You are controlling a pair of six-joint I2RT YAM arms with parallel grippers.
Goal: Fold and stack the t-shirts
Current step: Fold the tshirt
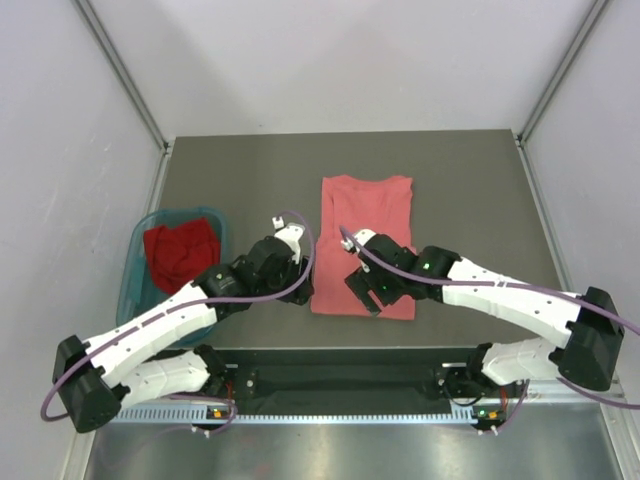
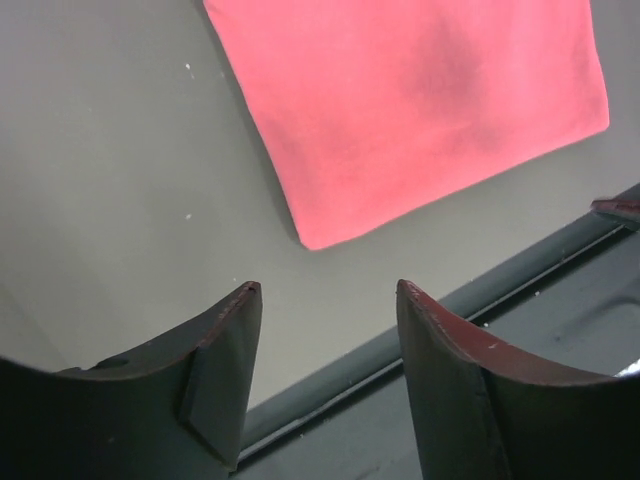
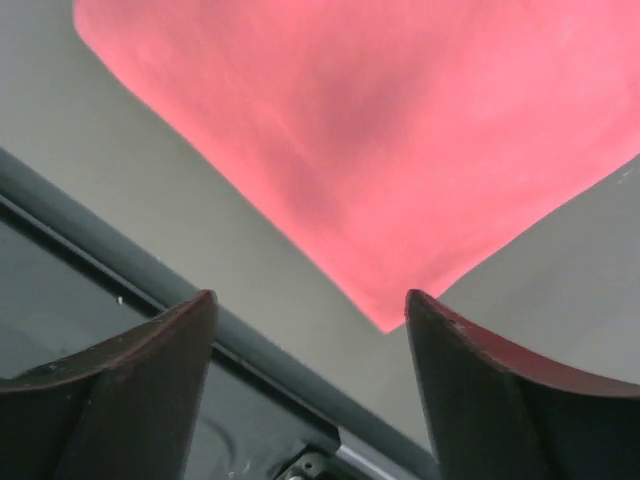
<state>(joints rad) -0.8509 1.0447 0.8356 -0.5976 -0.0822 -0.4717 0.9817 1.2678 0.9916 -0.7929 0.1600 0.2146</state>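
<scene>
Next, I swing my right gripper out from above the pink t-shirt's near end (image 1: 336, 304), as it is too far left of the t-shirt's near right corner, and pinch that corner (image 1: 411, 316) before I pull.
A light salmon-pink t-shirt (image 1: 365, 240) lies flat on the table's middle as a long folded rectangle. Its near-left corner (image 2: 312, 238) shows in the left wrist view, its near-right corner (image 3: 392, 318) in the right wrist view. My left gripper (image 2: 325, 290) hovers open just off the near-left corner, with nothing between its fingers. My right gripper (image 3: 310, 295) hovers open over the shirt's near end, also holding nothing. From above, the left gripper (image 1: 298, 285) and right gripper (image 1: 365, 290) flank that near end. A deep red t-shirt (image 1: 180, 252) lies crumpled in the basket.
A teal plastic basket (image 1: 138, 275) stands at the table's left side. The table's dark near-edge rail (image 2: 520, 268) runs just below the pink shirt. Grey walls close in the table on both sides.
</scene>
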